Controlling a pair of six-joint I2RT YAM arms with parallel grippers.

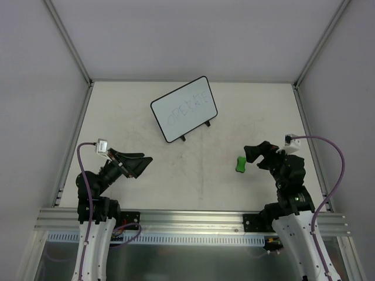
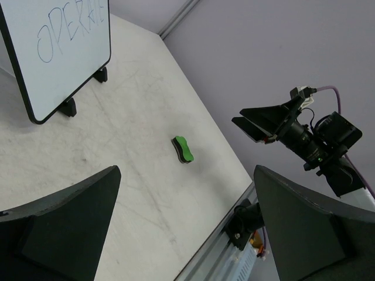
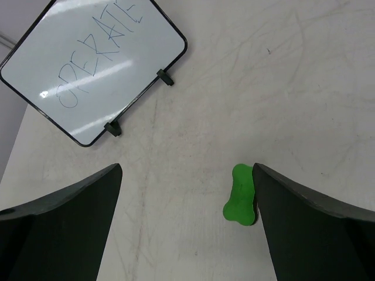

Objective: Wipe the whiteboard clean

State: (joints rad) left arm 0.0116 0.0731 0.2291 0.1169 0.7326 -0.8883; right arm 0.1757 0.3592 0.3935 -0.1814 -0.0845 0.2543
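The green eraser's narrow waist [image 1: 241,164] isn't centred between my right gripper's open fingers yet. I should next move over and down to the eraser until the fingers are on both sides of it.
The whiteboard [image 1: 184,109] lies tilted at the table's far middle, with "OPERATE" written on it in blue; it also shows in the left wrist view [image 2: 58,50] and the right wrist view [image 3: 96,64]. A green eraser block [image 1: 240,165] rests on the table just left of my right gripper [image 1: 256,153], whose jaws stand open and empty. Seen from the right wrist, the eraser [image 3: 239,194] sits beside the right finger [image 3: 316,228]. My left gripper [image 1: 140,165] hangs open near the left front, far from the eraser [image 2: 183,148].
Metal frame posts rise at the table's back corners [image 1: 69,41]. An aluminium rail [image 1: 187,219] runs along the near edge by both arm bases. The right arm [image 2: 304,137] with its cable shows in the left wrist view.
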